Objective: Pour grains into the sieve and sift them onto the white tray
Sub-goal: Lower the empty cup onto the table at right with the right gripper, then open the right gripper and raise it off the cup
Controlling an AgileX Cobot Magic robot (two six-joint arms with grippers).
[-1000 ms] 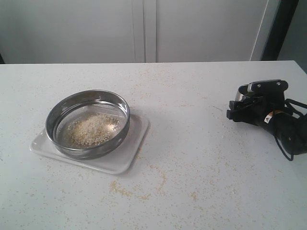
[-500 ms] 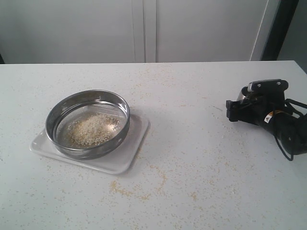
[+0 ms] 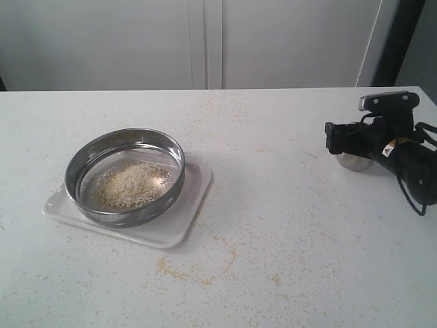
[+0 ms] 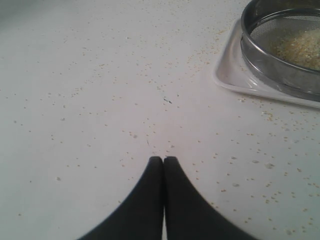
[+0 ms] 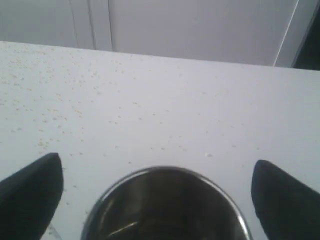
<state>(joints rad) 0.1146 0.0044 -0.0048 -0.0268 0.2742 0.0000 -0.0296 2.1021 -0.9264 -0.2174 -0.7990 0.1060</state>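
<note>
I should keep raising my right gripper, as the grains are in the sieve (image 3: pixel 135 184) and the steel cup is upright between my open fingers, until it clears the cup's rim (image 5: pixel 167 169).
The sieve (image 3: pixel 125 176) stands on the white tray (image 3: pixel 184 219) at the left of the table, with a pale heap of grains (image 3: pixel 131 184) on its mesh. In the left wrist view the sieve (image 4: pixel 272 67), tray (image 4: pixel 229 75) and grains (image 4: pixel 300 47) sit off to one side of my left gripper (image 4: pixel 163 159), which is shut and empty over bare table. My right gripper (image 3: pixel 332 139) hovers open at the far right, just above a small steel cup (image 3: pixel 355 162). The right wrist view shows the cup (image 5: pixel 165 205) upright between the wide-spread jaws of the right gripper (image 5: pixel 156 162), untouched.
Loose spilled grains (image 3: pixel 174 270) lie scattered over the table, thickest in front of the tray. White cabinet doors (image 3: pixel 205 41) stand behind the table's back edge. The right arm's black cables (image 3: pixel 416 184) hang near the right edge.
My right gripper has let go of the small steel cup and risen; the cup now stands on the table beneath it. The sieve, tray and grains have not moved.
</note>
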